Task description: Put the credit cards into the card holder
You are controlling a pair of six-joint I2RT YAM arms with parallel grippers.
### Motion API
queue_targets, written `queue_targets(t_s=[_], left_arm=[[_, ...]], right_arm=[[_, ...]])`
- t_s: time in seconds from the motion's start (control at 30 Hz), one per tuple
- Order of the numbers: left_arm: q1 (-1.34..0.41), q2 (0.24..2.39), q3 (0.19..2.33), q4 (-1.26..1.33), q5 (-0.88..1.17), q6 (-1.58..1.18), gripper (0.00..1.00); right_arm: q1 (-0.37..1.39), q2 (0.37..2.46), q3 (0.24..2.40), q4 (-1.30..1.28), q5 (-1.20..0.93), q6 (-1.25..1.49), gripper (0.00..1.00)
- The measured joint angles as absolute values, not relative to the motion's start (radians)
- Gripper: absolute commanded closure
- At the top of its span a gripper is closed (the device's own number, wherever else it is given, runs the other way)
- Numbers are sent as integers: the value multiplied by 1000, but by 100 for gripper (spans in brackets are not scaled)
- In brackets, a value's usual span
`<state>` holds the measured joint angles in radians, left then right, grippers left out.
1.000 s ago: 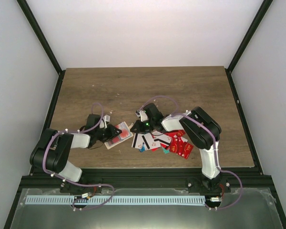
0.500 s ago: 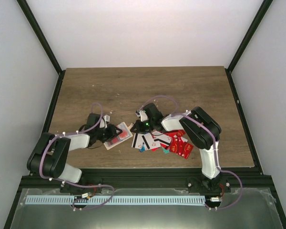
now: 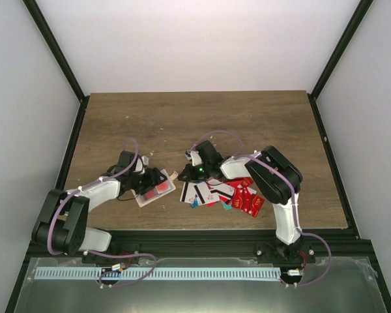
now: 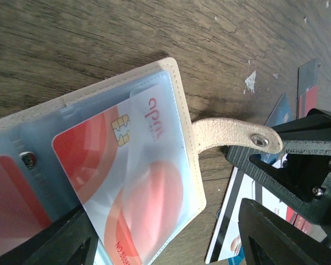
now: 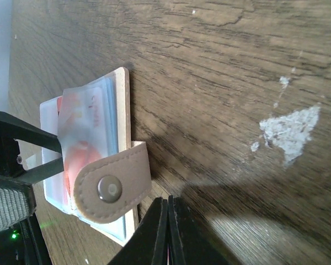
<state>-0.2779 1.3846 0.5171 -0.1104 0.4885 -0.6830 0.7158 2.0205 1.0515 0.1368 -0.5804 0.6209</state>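
Observation:
Next, my right gripper should open and lift the sleeve's edge (image 4: 180, 144) near the snap tab with a finger to turn the sleeve over, because a credit card (image 4: 102, 144) already sits in it.
The beige card holder (image 3: 154, 193) lies open on the table, its clear sleeves up. In the left wrist view a red credit card (image 4: 116, 165) sits partly inside a sleeve of the card holder (image 4: 179, 94), and the snap tab (image 4: 237, 135) sticks out to the right. My left gripper (image 3: 151, 180) is open, its fingers wide on either side of the sleeve and card. My right gripper (image 5: 168, 234) is shut with its tips low over the wood beside the snap tab (image 5: 110, 187). The heap of credit cards (image 3: 231, 194), mostly red, lies to the right of the holder.
White cards with black stripes (image 3: 197, 192) lie at the heap's left edge, close under my right gripper (image 3: 186, 173). The two grippers stand very near each other over the holder. Bare wooden table (image 3: 247, 124) stretches behind, with a black frame along its sides.
My left gripper has opened and let go of the red card, which now rests in the sleeve. The left arm shifted, and the holder slid slightly toward the near left. The right arm stayed put.

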Motion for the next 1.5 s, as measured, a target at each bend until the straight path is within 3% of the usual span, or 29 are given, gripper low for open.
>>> queue_targets(t_s=[0.2, 0.27, 0.47, 0.57, 0.77, 0.87, 1.03, 1.5], left_arm=[[-280, 1344, 543, -216, 469, -660, 10], [-280, 1329, 551, -252, 464, -650, 0], [-280, 1292, 579, -346, 459, -621, 1], [-280, 1256, 599, -390, 436, -612, 15], [-280, 1216, 632, -425, 370, -591, 66], [-280, 1223, 632, -441, 340, -579, 82], [-281, 1245, 627, -440, 305, -569, 93], [-281, 1354, 598, -383, 295, -559, 96]], right_arm=[[716, 2020, 1052, 135, -580, 616, 95], [717, 2019, 1052, 135, -579, 612, 95], [717, 2003, 1052, 103, -570, 590, 94], [717, 1987, 1052, 69, -568, 575, 92], [722, 1932, 1052, 45, -600, 557, 85], [734, 1909, 1054, 46, -629, 557, 83], [772, 1908, 1087, 44, -665, 559, 81], [802, 2022, 1207, 10, -676, 565, 72]])
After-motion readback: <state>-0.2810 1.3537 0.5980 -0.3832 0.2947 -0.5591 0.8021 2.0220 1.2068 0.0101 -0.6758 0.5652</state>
